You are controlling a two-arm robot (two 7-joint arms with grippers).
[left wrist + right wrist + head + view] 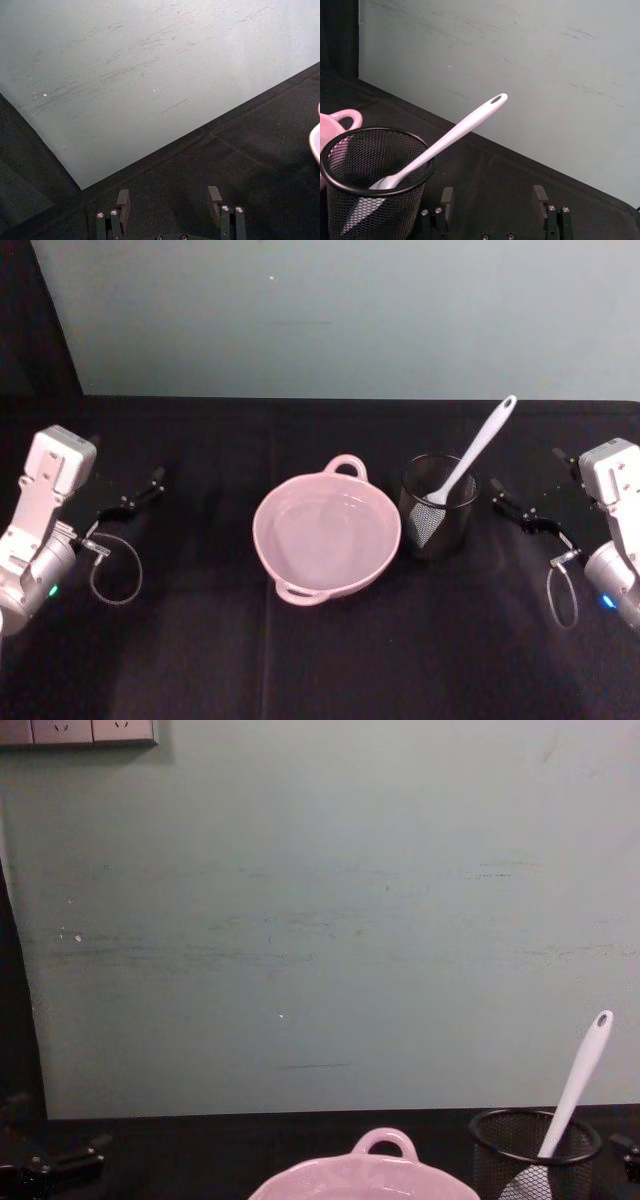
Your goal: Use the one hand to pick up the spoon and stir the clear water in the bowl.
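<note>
The white spoon (577,1081) will slip out freely and the cup will stay standing when I lift, since the spoon's head (528,1182) leans loosely inside the wide cup rim.
The pale pink bowl (262,540) sits mid-table with clear water (325,532) barely visible inside. To its right, the white spoon (478,448) stands head-down in a black wire-mesh cup (437,508), its handle leaning up and to the right. My right gripper (522,485) hovers open just right of the cup, holding nothing. From the right wrist view the spoon (451,137) and the cup (372,185) lie just ahead of that gripper (493,196). My left gripper (130,482) is parked open at the far left, seen also in the left wrist view (169,200).
A black cloth (200,640) covers the table, and a pale green wall (330,320) rises behind it. The bowl's loop handle (385,1142) and the cup (500,1160) show low in the chest view. Cable loops hang from both wrists.
</note>
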